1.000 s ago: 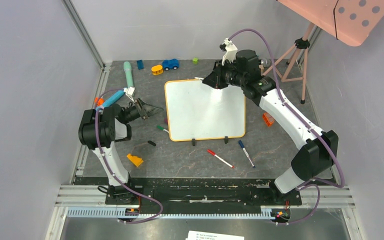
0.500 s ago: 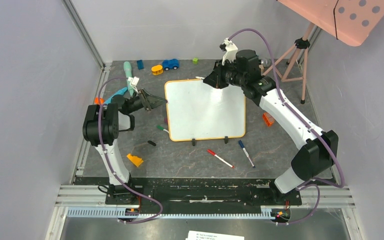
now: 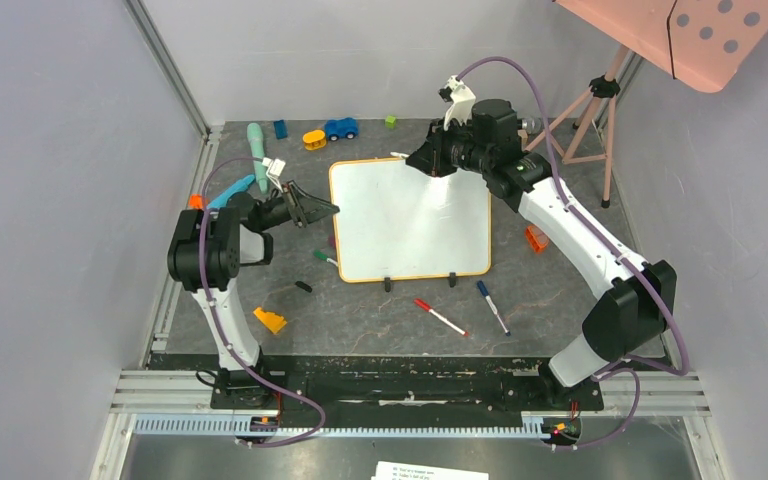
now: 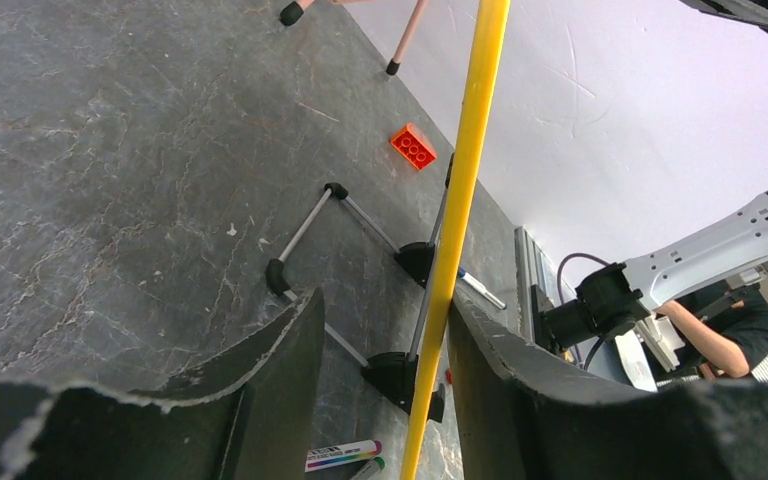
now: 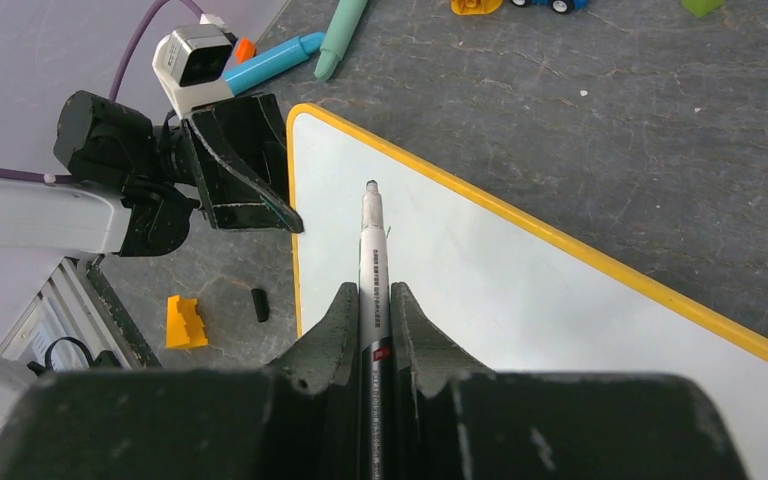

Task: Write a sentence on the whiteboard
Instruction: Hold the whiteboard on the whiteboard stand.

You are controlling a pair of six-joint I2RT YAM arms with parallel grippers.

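Observation:
The robot's left gripper has its fingers open with the whiteboard's orange frame point(image 4: 448, 277) running loose between them, so it should reach further across the whiteboard point(image 3: 354, 217) and grip it tight before the robot writes.
The whiteboard point(image 3: 410, 222) is propped up in mid-table, white with a thin orange frame and two black feet at its near edge. No lettering shows on it. My left gripper point(image 3: 326, 209) is open at the board's left edge. In the left wrist view point(image 4: 385, 300) the frame edge point(image 4: 457, 220) runs between the two fingers, close to the right one. My right gripper point(image 3: 436, 166) hovers at the board's far edge, shut on a white marker point(image 5: 373, 255). In the right wrist view point(image 5: 372, 290) the marker's dark tip points over the board point(image 5: 520, 300) near its corner.
A red marker point(image 3: 440, 317) and a blue marker point(image 3: 492, 306) lie near the board's feet, a green marker point(image 3: 324, 257) at its left. A yellow block point(image 3: 269, 320), an orange brick point(image 3: 535, 238), toys point(image 3: 340, 128) at the back and a tripod point(image 3: 590, 110) at the back right.
My left gripper has swung away from me and to the right, from beside the board to its left edge, and now straddles the frame. The right arm and marker have not moved.

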